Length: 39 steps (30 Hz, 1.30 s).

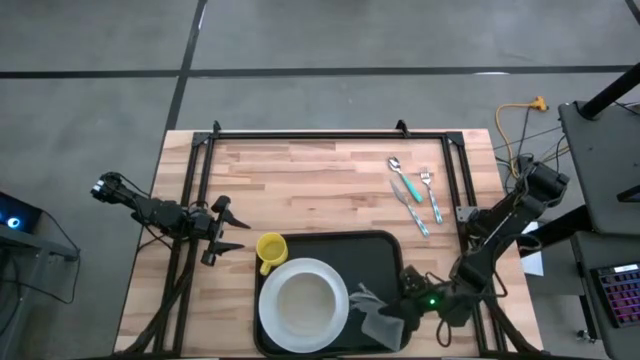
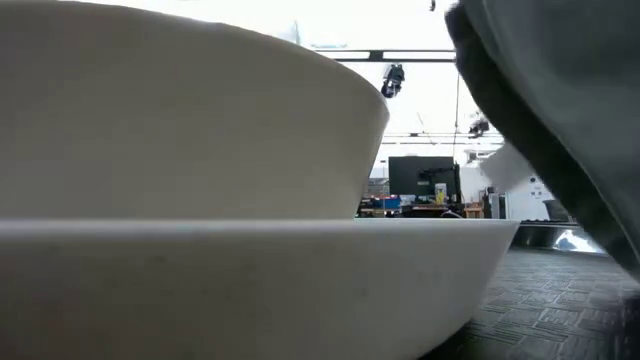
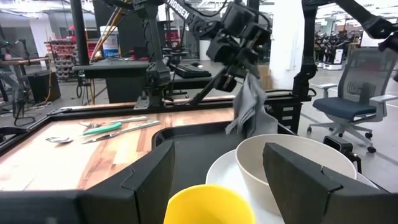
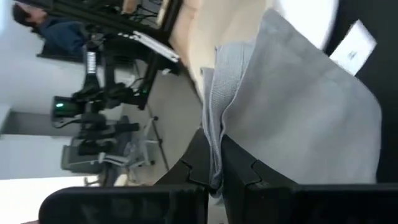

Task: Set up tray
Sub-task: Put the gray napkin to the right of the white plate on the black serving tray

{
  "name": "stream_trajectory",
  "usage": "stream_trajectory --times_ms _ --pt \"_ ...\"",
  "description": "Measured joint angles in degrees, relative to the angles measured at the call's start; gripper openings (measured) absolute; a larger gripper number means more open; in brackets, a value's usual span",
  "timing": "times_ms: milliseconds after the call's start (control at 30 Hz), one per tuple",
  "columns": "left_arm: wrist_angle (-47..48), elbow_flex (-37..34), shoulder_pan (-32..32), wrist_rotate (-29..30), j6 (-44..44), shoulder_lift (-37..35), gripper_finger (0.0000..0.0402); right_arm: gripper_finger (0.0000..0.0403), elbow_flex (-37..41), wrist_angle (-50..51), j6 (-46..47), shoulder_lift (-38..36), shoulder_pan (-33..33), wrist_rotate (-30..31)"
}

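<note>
I should now lay down the grey cloth with my right gripper, as it hangs over the tray's open bottom next to the white plate, and let go once its lower part rests on the tray.
The black tray lies at the table's near edge. A white plate rests on its left half, with a white bowl standing in it. A yellow cup stands at the tray's far left corner. My left gripper is open just left of the cup, which sits ahead of its spread fingers without touching them. My right gripper is over the tray's right near part, shut on a grey cloth. The low view shows the plate, the bowl and the cloth up close. My right gripper pinches the grey cloth between its two fingers at a gathered upper edge, several layers bunched together. The fingers come from the right, pointing mostly sideways to the left. The cloth hangs slack below them beside the bowl; whether its lower end touches the tray I cannot tell.
A spoon, a teal-handled knife and a fork lie on the bare wood beyond the tray's far right corner. A black frame runs along the table's far and side edges. Bare wood stretches across the table's far half.
</note>
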State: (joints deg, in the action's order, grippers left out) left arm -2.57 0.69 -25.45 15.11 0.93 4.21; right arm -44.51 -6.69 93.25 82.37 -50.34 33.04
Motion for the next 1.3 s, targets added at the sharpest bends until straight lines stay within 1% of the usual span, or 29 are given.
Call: stream_trajectory --times_ms 200,433,567,667,800,967,1067,1167,1300 --pt "-0.01 -0.01 -0.02 0.0 0.0 0.0 0.0224 0.0008 2.88 0.26 0.93 -0.06 2.15 -0.04" --pt "0.0 -0.02 0.0 0.02 0.0 0.0 0.0224 0.0012 5.96 1.03 2.51 -0.24 2.74 -0.22" --pt "0.0 -0.02 -0.02 0.01 0.0 0.0 0.0224 0.0013 7.45 3.9 4.93 -0.24 3.19 -0.27" --pt "-0.02 -0.02 0.0 0.0 0.0 0.0 0.0224 0.0014 8.11 4.25 5.92 -0.24 3.79 -0.35" --pt "0.0 -0.02 -0.02 0.01 0.0 0.01 0.0224 0.002 8.15 4.35 5.39 -0.34 3.77 -0.53" --pt "0.0 0.0 -0.02 0.0 0.0 0.0 0.0224 0.003 8.18 4.58 1.85 -1.03 3.95 -0.56" --pt "-0.01 -0.02 -0.01 0.01 0.0 0.0 0.0224 0.0032 8.18 7.04 1.15 -1.94 4.63 -0.54" --pt "-0.02 -0.02 -0.02 0.02 0.0 0.0 0.0224 0.0034 8.22 11.27 3.16 -3.34 5.91 -1.1" --pt "0.0 -0.02 -0.02 0.02 0.0 0.0 0.0224 0.0049 8.22 16.26 2.73 -5.75 8.21 -4.2"
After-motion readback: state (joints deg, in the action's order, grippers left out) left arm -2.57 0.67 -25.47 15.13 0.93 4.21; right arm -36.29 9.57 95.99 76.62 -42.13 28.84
